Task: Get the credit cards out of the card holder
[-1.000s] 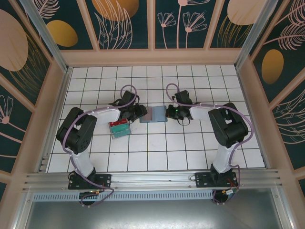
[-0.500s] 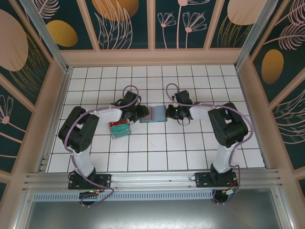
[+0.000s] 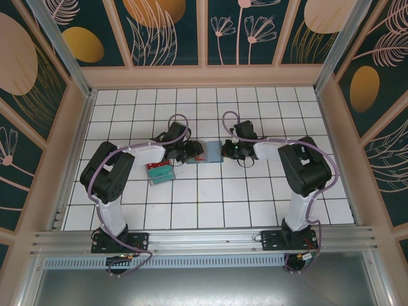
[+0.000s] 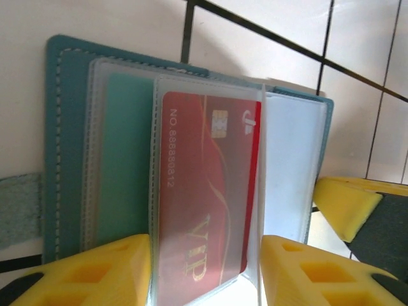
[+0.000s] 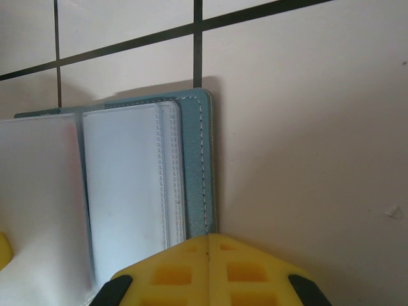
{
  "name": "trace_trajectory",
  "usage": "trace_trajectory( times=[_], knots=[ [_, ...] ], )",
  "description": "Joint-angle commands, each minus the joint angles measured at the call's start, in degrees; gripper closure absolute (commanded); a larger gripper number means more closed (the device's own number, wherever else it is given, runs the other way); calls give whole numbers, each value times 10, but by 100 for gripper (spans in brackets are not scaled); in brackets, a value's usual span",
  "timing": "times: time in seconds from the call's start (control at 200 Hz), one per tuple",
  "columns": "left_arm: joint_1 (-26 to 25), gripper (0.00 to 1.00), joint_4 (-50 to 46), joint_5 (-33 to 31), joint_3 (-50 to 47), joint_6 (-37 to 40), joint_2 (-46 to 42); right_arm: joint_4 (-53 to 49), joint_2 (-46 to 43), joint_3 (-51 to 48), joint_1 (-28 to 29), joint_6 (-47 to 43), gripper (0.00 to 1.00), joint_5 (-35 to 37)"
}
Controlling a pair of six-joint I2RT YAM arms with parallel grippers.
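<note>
The red card's exposed edge point(image 4: 254, 163) faces the card holder's fold, so next my left gripper presses the sleeve's outer edge point(image 4: 154, 185) down while my right gripper slides the red card out.
The teal card holder point(image 3: 209, 153) lies open on the tiles between my two grippers. In the left wrist view its cover point(image 4: 67, 127) carries clear plastic sleeves, and a red credit card point(image 4: 204, 191) marked VIP sits inside one of them. My left gripper point(image 4: 205, 248) is open, its yellow fingers point(image 4: 108, 271) flanking the near end of that sleeve. From above, the left gripper point(image 3: 194, 151) overlaps the holder's left part. My right gripper point(image 5: 207, 241) is shut, its tip resting at the right edge of the holder's cover point(image 5: 194, 166). From above, the right gripper point(image 3: 224, 150) sits at the holder's right side.
A clear plastic tray point(image 3: 159, 172) with red and green contents stands on the tiles just left of and nearer than the holder, under the left arm. Wooden walls frame the tiled floor point(image 3: 210, 204).
My left gripper has slid right, onto the holder's left part, its jaws held at the same width. The right gripper and the holder have stayed put.
</note>
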Motion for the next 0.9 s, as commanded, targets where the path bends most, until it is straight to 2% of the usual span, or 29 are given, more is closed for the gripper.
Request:
trace_trajectory(
  times=[0.0,0.165,0.42,0.586,0.676,0.891],
  knots=[
    [-5,50,26,21,13,6,-5,-14,21,-1,2,9,100,-4],
    [-8,43,21,21,22,13,-10,-15,20,-1,1,9,100,-3],
    [-11,40,-3,10,37,21,-8,-14,19,-1,2,8,100,-3],
    [-11,30,20,17,17,25,-17,-14,18,-1,1,9,100,-3],
    [-11,13,18,14,18,28,-20,-14,18,-2,1,10,100,-4],
    [-11,13,-20,-10,31,46,-25,-14,15,-3,2,10,100,-3]
  ],
)
